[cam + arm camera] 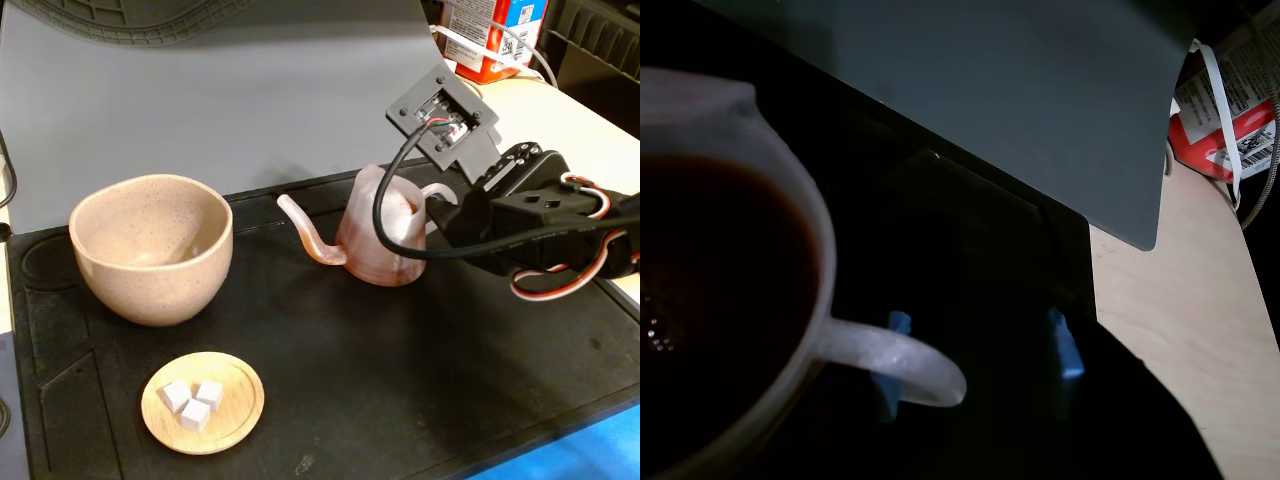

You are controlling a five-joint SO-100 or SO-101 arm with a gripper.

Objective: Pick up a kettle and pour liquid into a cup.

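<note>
The liquid will stay a shallow pool low in the cup when the robot pours, because the cup is wide and deep next to the narrow kettle.
The pinkish ridged kettle stands upright on the black mat, its thin spout pointing left toward the cup, a big beige speckled bowl a short gap away. In the wrist view the kettle's rim fills the left side, with dark reddish-brown liquid inside. My gripper is at the kettle's right side, level with the loop handle. It is open: its blue fingertips stand wide apart, with the outer end of the handle between them, and I cannot tell whether the left tip touches it.
A small wooden dish holding three white cubes lies in front of the cup. The black mat covers the work area. A grey board stands behind it. A red carton sits at the back right on the light table.
</note>
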